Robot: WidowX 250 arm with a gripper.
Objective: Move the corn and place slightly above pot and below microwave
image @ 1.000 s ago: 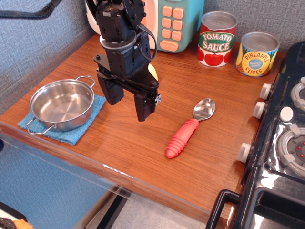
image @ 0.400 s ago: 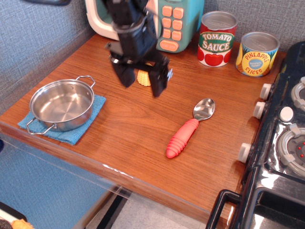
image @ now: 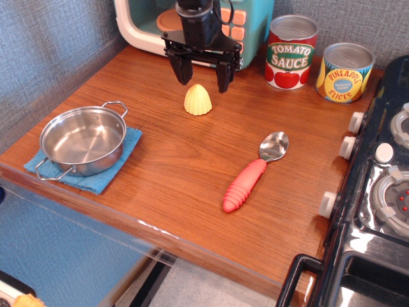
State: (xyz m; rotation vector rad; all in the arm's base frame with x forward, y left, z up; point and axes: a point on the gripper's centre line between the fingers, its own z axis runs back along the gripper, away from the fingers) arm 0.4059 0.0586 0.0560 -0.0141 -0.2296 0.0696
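The corn (image: 198, 100) gets narrower upward from a wide base (image: 198, 112). It will lean a little when I carry it and settle upright when I lower it.
The pale-yellow ridged corn (image: 198, 100) stands on the wooden table, to the right of and behind the pot and in front of the microwave. The steel pot (image: 83, 139) with wire loop handles sits empty on a blue cloth at the front left. The teal and cream microwave (image: 192, 25) stands at the back. My gripper (image: 203, 79) is open and empty, its two black fingers pointing down just above and behind the corn, not touching it.
A red-handled spoon (image: 252, 173) lies right of centre. A tomato sauce can (image: 291, 52) and a pineapple slices can (image: 345, 72) stand at the back right. A black toy stove (image: 377, 192) fills the right edge. The blue cloth (image: 124, 144) lies under the pot.
My gripper has moved back and to the right, away from the pot side toward the microwave. The corn, partly hidden behind it before, now stands in full view.
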